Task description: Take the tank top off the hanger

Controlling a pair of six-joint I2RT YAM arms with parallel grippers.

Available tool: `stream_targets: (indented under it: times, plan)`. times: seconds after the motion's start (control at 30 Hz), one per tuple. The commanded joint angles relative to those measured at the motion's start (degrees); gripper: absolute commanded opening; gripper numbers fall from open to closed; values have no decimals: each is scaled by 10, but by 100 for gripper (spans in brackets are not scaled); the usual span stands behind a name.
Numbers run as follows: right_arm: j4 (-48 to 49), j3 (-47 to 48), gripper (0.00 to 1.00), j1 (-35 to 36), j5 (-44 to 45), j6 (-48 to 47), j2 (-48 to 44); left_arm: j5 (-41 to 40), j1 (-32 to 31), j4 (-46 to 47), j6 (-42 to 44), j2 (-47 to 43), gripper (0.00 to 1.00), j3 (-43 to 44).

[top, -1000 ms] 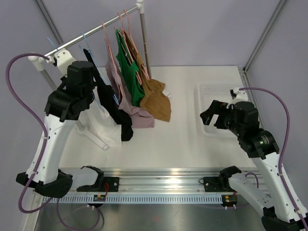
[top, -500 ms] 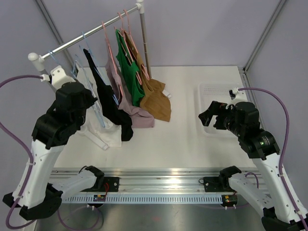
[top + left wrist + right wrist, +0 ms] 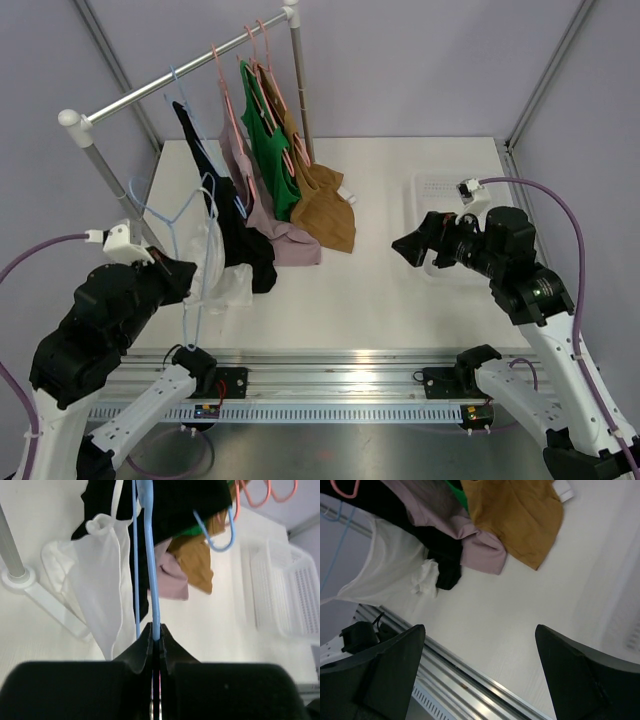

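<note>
My gripper will pull, and the tank top [image 3: 211, 262] will then slide off the hanger into a limp heap, because the white tank top's lower end [image 3: 234, 287] already crumples softly.
A light blue hanger [image 3: 178, 215] carries the white tank top [image 3: 215, 268], which hangs down to the table by the rack's foot. The hanger is off the rail [image 3: 180, 70]. My left gripper [image 3: 186, 276] is shut on the hanger's shoulder arm, low at the near left. In the left wrist view the hanger [image 3: 150, 555] runs straight up from the closed left gripper [image 3: 156, 632], with the tank top [image 3: 95, 595] draped to its left. My right gripper [image 3: 410, 246] is open and empty over the table's right half. The tank top also shows in the right wrist view [image 3: 385, 570].
A black garment [image 3: 225, 210], a pink one [image 3: 272, 228], a green one [image 3: 270, 150] and a mustard one [image 3: 326, 212] hang on the rail. The rack's foot [image 3: 20, 577] stands at the left. A white basket [image 3: 440, 190] sits at the right.
My left arm has dropped down and toward the near left, taking the blue hanger and white tank top off the rail. My right gripper has shifted a little left.
</note>
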Motion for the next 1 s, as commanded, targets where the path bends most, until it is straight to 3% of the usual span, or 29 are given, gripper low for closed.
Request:
stream_targets:
  times: [0.0,0.17,0.23,0.37,0.5,0.73,0.97]
  plan:
    - [84,-23,99,3,-143,6,11,141,-3,-55,52,-3,0,-19]
    - [169,-62,98,5,-220,37,42,251,-3,-103,78,-2,0,-86]
    - [190,-74,97,8,-230,50,48,279,-3,-97,94,-7,0,-112]
    - [247,-110,96,41,-228,57,71,429,-3,-26,127,-25,0,-157]
    - [279,-130,93,103,-166,57,89,536,-3,70,117,-27,0,-187]
    - [323,-153,74,213,1,49,113,617,-3,220,63,15,0,-205]
    - [373,-174,61,222,49,42,135,639,-25,320,17,37,0,-211]
